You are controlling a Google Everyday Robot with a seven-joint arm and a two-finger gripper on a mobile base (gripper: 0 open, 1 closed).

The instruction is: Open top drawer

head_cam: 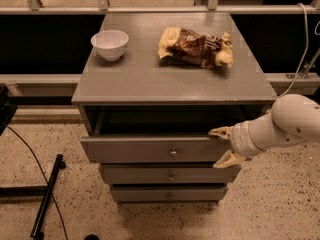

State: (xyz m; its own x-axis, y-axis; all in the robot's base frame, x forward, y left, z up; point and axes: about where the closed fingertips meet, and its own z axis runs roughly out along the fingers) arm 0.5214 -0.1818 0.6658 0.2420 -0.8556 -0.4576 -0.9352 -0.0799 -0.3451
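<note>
My gripper should open wider and reach deeper into the dark gap [206, 125] before it pulls, because its upper finger sits only at the drawer front's top edge [206, 137].
The top drawer [150, 150] is the widest grey front of three, with a small round knob [173, 153] at its centre. It stands pulled out a little, with a dark gap above its front under the cabinet top. My gripper [222, 145] is at the right end of this drawer front, on a white arm reaching in from the right. Its fingers are spread: the upper fingertip [219, 131] lies at the front's top edge and the lower one [224, 160] at its bottom edge.
On the grey cabinet top [150, 79] sit a white bowl [109, 43] at the back left and a crumpled chip bag [196, 47] at the back right. Two narrower drawers [170, 175] lie below. A black stand leg [47, 196] and cable lie on the floor at left.
</note>
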